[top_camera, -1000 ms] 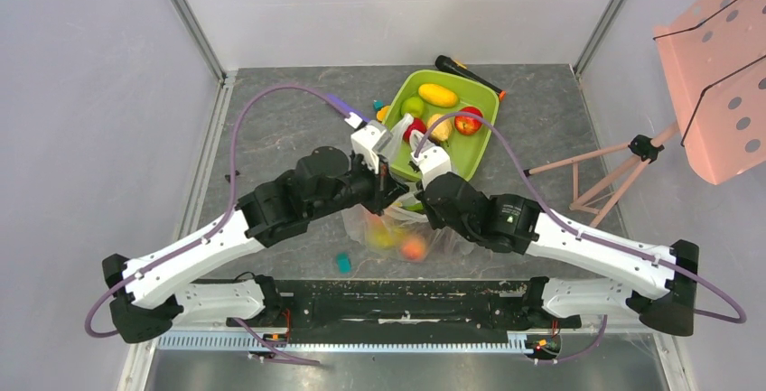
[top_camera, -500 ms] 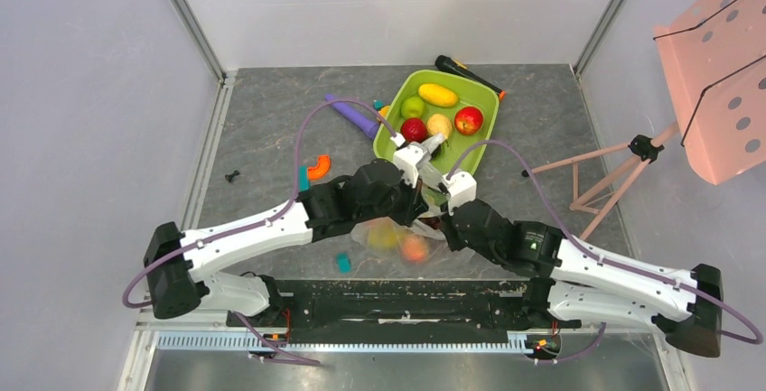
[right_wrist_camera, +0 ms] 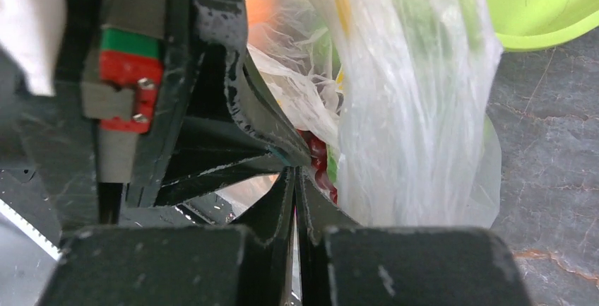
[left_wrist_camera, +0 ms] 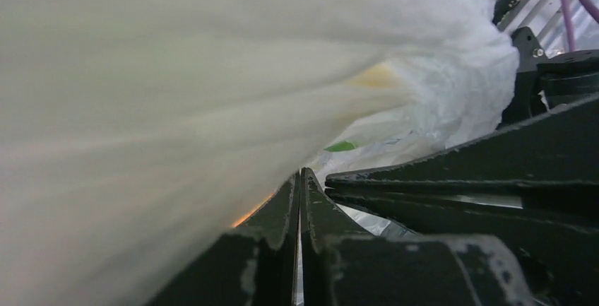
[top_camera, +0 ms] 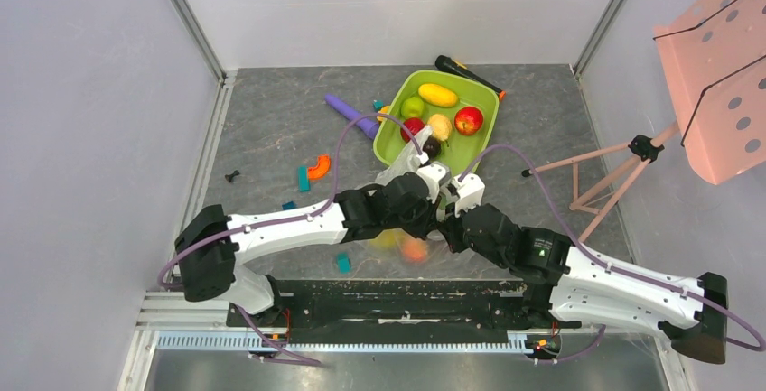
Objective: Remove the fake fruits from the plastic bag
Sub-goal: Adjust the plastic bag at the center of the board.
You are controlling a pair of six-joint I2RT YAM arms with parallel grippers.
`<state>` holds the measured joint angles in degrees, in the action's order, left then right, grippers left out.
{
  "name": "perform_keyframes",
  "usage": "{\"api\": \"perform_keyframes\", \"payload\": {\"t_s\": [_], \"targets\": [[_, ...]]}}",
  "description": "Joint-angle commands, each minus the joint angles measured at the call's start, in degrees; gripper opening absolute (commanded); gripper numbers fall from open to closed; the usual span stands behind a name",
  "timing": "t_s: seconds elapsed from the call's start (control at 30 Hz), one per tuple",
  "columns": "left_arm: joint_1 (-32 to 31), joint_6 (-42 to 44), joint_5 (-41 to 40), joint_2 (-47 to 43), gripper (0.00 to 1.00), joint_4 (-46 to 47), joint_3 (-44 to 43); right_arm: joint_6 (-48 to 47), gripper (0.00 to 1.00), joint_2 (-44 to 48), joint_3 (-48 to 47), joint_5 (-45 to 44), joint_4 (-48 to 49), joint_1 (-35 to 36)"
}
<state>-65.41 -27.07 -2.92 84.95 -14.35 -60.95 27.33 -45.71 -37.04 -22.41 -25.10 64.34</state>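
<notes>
A fold of the plastic bag [right_wrist_camera: 417, 101] is over the red and green fruit, so next my right gripper pulls back toward the yellow and orange fruit [top_camera: 403, 245].
The plastic bag [top_camera: 397, 233] lies crumpled between both arms, just in front of the tray. A yellow fruit [top_camera: 387, 239] and an orange fruit [top_camera: 415, 249] show through it. My left gripper [top_camera: 430, 174] is shut on bag film; a white fold [top_camera: 398, 168] rises beside it and fills the left wrist view [left_wrist_camera: 212, 73]. My right gripper [top_camera: 454, 200] is shut at the bag's edge, its fingertips [right_wrist_camera: 294, 170] against film over red and green fruit [right_wrist_camera: 319, 161]. Lime [top_camera: 413, 107], lemon [top_camera: 438, 95], apple [top_camera: 468, 120], another red fruit, a peach one and a dark round one [top_camera: 432, 147] lie in the tray.
The lime-green tray [top_camera: 486, 102] stands at the back centre. A long purple stick [top_camera: 350, 114], orange [top_camera: 317, 167] and teal [top_camera: 342, 263] blocks lie on the left. A black tool [top_camera: 465, 71] lies behind the tray. A pink stand [top_camera: 632, 152] is at right.
Both grippers have drawn back from the tray's near edge toward the bag and to the right. The dark round fruit in the tray has come into view.
</notes>
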Motion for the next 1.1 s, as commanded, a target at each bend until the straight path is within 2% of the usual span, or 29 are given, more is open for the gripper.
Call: {"api": "perform_keyframes", "payload": {"t_s": [0.0, 0.23, 0.43, 0.63, 0.77, 0.93, 1.07], "targets": [[-0.4, -0.3, -4.0, 1.3, 0.02, 2.4, -0.3, 2.0, 0.01, 1.7, 1.5, -3.3, 1.4, -0.1], [-0.3, 0.5, -10.8, 2.3, 0.02, 1.8, 1.6, 7.1, 0.01, -0.7, 3.1, -12.2, -4.3, -0.2], [-0.2, 1.6, -14.7, 1.0, 0.02, 0.3, 4.0, 8.7, 0.0, -2.4, 4.5, -13.5, -6.2, -1.3], [-0.1, 1.8, -17.4, -2.1, 0.02, -1.0, 8.7, 9.4, 0.0, 0.4, 6.5, -12.7, -7.1, -2.5], [-0.1, 1.0, -17.1, -4.3, 0.02, -1.0, 10.9, 4.7, 0.0, 2.8, 7.7, -7.1, -1.8, -2.6], [-0.2, -1.0, -15.2, -7.3, 0.02, 2.9, 14.6, -3.5, 0.01, 3.7, 7.7, 9.5, 9.9, -2.6], [-0.1, -2.8, -15.3, -9.1, 0.02, 5.3, 16.8, -3.9, 0.01, 1.3, 6.2, 13.7, 14.5, -2.2]]}}
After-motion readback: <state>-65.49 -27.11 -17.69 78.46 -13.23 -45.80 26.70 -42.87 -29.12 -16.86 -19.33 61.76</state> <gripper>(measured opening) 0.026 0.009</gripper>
